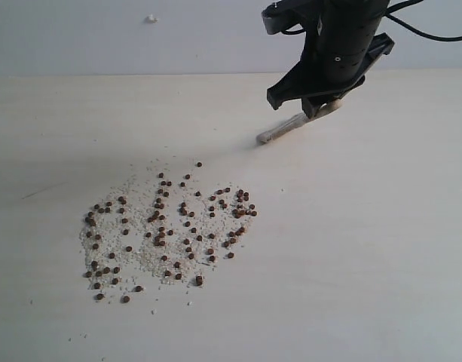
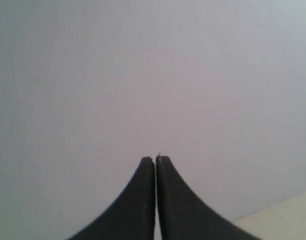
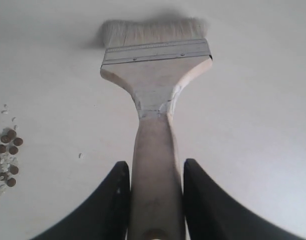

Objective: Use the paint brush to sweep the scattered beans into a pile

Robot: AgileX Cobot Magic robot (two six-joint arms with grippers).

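The part of the handle toward the bristles is free, and my right gripper holds the brush handle's back. My left gripper goes on moving closer until it closes on that free part.
The beans lie scattered as a wide loose patch of small reddish-brown pellets mixed with whitish grit, left of the table's middle; no compact pile shows. A few beans appear at the edge of the right wrist view. My right gripper is shut on the pale wooden handle of the paint brush, at the back right of the patch. The brush slants down to the left, and its cream bristles are in the air above the table beyond the beans. My left gripper is shut and empty, facing a blank wall.
The pale wooden table stretches around the patch. A grey wall rises behind it, with a small white speck on it. A black cable trails from the right arm.
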